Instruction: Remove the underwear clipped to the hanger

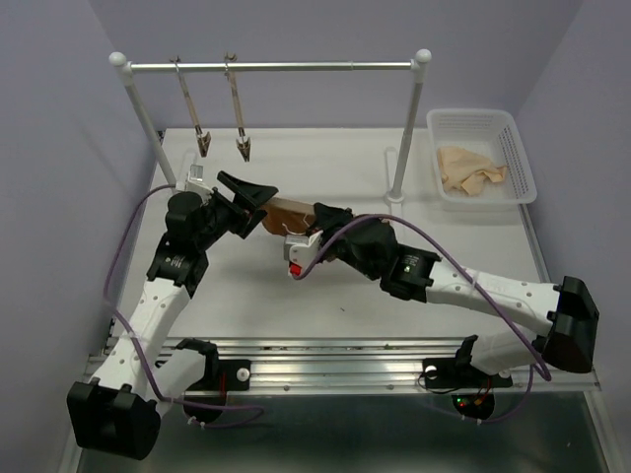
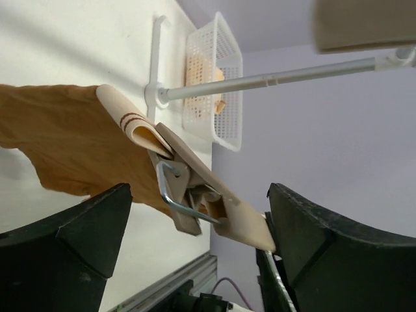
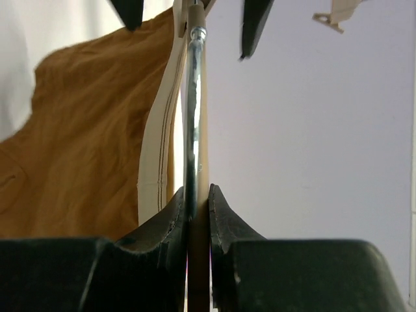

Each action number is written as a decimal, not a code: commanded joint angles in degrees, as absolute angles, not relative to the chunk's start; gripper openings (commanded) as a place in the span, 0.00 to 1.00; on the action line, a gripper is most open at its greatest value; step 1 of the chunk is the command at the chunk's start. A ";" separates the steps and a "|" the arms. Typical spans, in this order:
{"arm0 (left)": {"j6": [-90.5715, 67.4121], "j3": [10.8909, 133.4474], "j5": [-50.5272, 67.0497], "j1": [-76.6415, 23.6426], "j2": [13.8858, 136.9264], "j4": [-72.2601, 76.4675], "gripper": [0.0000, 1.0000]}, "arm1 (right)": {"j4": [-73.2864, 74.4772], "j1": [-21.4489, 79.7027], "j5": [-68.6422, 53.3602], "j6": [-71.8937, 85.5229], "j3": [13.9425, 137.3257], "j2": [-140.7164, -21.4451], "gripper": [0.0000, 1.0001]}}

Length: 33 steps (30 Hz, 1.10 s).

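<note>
My left gripper's open fingers have the clip (image 2: 187,196) lying at a slant across them. Next, my left gripper moves back while my right gripper turns the hanger (image 1: 293,205), before I squeeze the clip.
The rust-brown underwear (image 2: 71,140) hangs by its cream waistband (image 2: 133,123) from the hanger (image 2: 240,218). A wood-and-wire clip (image 2: 175,185) near the bar's end pinches that band. My left gripper (image 2: 198,214) is wide open, with a finger on each side of the clip end and touching neither. In the top view it (image 1: 258,202) sits at the left end of the hanger (image 1: 293,206), above the table. My right gripper (image 3: 197,195) is shut on the wooden bar and the metal wire hook (image 3: 194,104). The underwear (image 3: 84,149) drapes to its left.
A metal rail (image 1: 271,67) on two white posts spans the back, with two bare clip hangers (image 1: 192,108) dangling from it. At the back right a white basket (image 1: 521,163) holds a cream cloth (image 1: 471,168). An aluminium rail runs along the table's near edge.
</note>
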<state>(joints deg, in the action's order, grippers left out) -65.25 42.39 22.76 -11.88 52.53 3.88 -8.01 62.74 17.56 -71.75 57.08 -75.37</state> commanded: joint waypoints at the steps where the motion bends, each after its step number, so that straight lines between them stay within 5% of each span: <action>1: -55.66 47.28 20.50 -11.95 48.62 6.42 0.99 | 6.57 63.37 18.44 -58.82 70.99 -77.60 0.01; 18: -41.35 52.29 15.29 -11.87 45.26 3.94 0.99 | 13.70 63.37 24.00 -11.71 74.53 -75.85 0.01; 28: -14.96 57.82 30.74 -11.69 49.82 13.01 0.99 | 23.11 58.28 6.79 2.46 74.01 -68.83 0.01; 33: -22.56 60.46 48.56 -8.27 58.78 16.86 0.99 | 24.79 52.74 -8.85 -2.09 74.53 -67.50 0.01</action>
